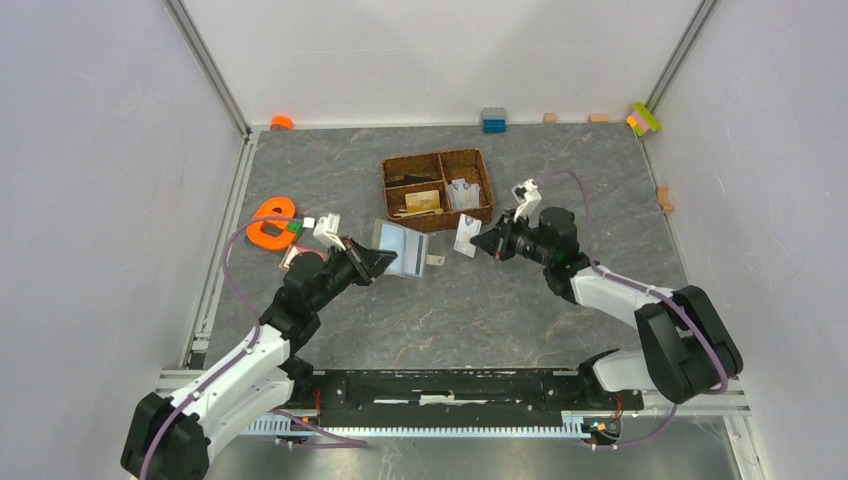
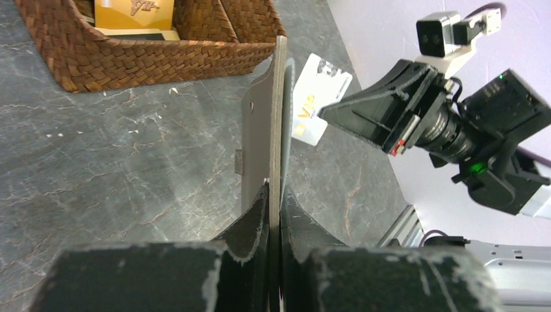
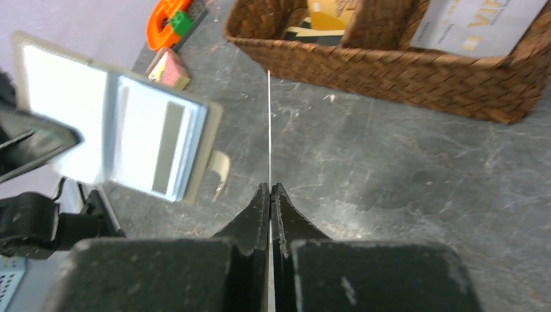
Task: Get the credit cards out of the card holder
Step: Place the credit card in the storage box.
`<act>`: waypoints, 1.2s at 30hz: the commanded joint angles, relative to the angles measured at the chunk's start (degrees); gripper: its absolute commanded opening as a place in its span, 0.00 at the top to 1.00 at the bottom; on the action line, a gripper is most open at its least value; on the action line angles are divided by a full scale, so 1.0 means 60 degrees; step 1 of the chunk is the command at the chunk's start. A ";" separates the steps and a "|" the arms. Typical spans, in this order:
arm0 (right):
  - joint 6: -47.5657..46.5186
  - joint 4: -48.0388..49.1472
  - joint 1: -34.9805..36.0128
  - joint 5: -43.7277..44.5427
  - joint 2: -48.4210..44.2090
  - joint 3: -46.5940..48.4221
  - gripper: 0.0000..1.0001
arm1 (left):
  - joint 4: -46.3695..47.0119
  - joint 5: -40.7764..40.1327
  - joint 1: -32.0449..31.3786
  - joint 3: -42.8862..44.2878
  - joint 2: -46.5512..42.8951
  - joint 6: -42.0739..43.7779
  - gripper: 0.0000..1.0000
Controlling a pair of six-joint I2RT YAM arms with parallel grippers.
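The white credit card is clear of the card holder and matches the white card in the basket, so my right gripper keeps going there and lets go.
My left gripper is shut on one flap of the grey card holder, holding it open and upright above the table. The holder shows edge-on in the left wrist view and shows its light-blue inside faces in the right wrist view. My right gripper is shut on a white credit card, held clear of the holder to its right. That card reads VIP in the left wrist view and is a thin edge-on line in the right wrist view. An orange-tan card and a white card lie in the basket.
The brown woven divided basket stands just behind both grippers. An orange ring object with a green block lies at the left, with a small red-topped block near it. Small blocks line the back wall, among them a blue one.
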 commanded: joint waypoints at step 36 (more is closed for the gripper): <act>-0.2609 -0.8722 -0.0406 0.2628 0.6920 1.1607 0.70 | -0.0772 -0.1358 0.0024 -0.0045 -0.1151 0.0230 0.98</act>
